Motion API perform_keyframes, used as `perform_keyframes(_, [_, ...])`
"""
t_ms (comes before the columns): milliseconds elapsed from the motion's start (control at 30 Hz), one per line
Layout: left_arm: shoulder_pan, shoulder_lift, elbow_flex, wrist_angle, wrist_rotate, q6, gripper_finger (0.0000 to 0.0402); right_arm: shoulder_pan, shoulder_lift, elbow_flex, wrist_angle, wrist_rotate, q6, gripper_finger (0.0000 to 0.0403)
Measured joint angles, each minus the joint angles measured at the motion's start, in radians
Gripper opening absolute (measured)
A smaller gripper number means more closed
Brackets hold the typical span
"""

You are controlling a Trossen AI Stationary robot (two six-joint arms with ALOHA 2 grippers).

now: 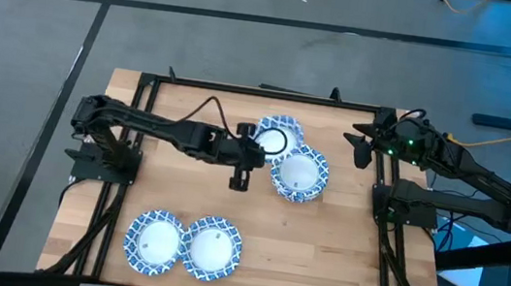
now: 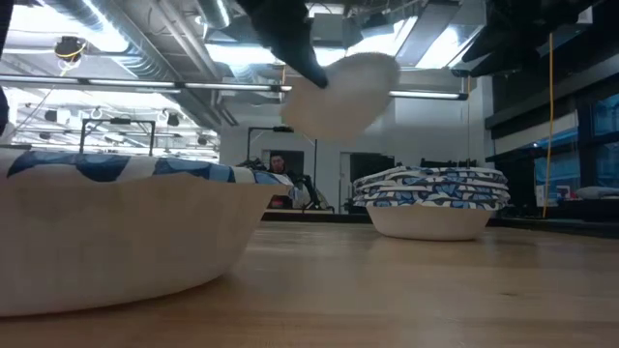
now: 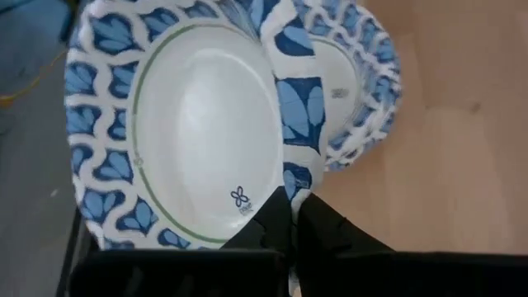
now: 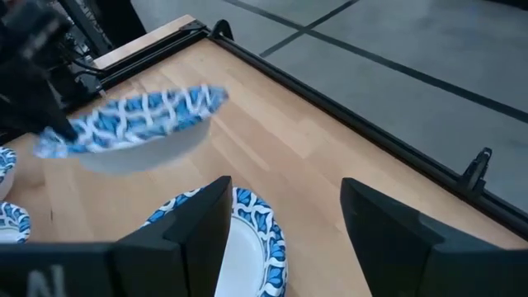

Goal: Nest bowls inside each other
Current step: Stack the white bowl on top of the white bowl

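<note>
Next, my left gripper moves the held bowl (image 1: 278, 138) outward over the nested bowls (image 1: 300, 174) and lowers it in, because it hangs tilted on the side of the stack nearer my left arm's base.
My left gripper (image 1: 257, 149) is shut on one blue-and-white patterned bowl (image 1: 281, 134), held in the air at the table's far middle, beside and partly over a stack of nested bowls (image 1: 298, 175). The held bowl also shows in the low view (image 2: 343, 92), high above the stack (image 2: 432, 198), and in the right wrist view (image 4: 140, 124). Two single bowls (image 1: 154, 241) (image 1: 211, 248) rest on their bases at the near left. My right gripper (image 1: 360, 144) is open and empty at the far right edge, its fingers (image 4: 206, 219) to the right of the stack (image 4: 252, 239). My left gripper pinches the held bowl's patterned rim (image 3: 290, 183) between its two fingers (image 3: 276, 219), on the side of the bowl toward the table's left. The fingers come down at a slant from above. The bowl is lifted clear of the table and the stack, tilted.
The black frame rail (image 1: 378, 192) runs along the table's right side by the right arm's base. Bare wood (image 1: 319, 258) lies at the near right. In the low view a near bowl (image 2: 116, 232) fills the left foreground.
</note>
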Motion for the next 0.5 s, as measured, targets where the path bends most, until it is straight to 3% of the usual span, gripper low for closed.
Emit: perform_keyframes(500, [-0.005, 0.181, 0.0, 0.293, 0.192, 0.08, 0.0, -0.003, 0.0, 0.0, 0.0, 0.002, 0.014, 0.0228])
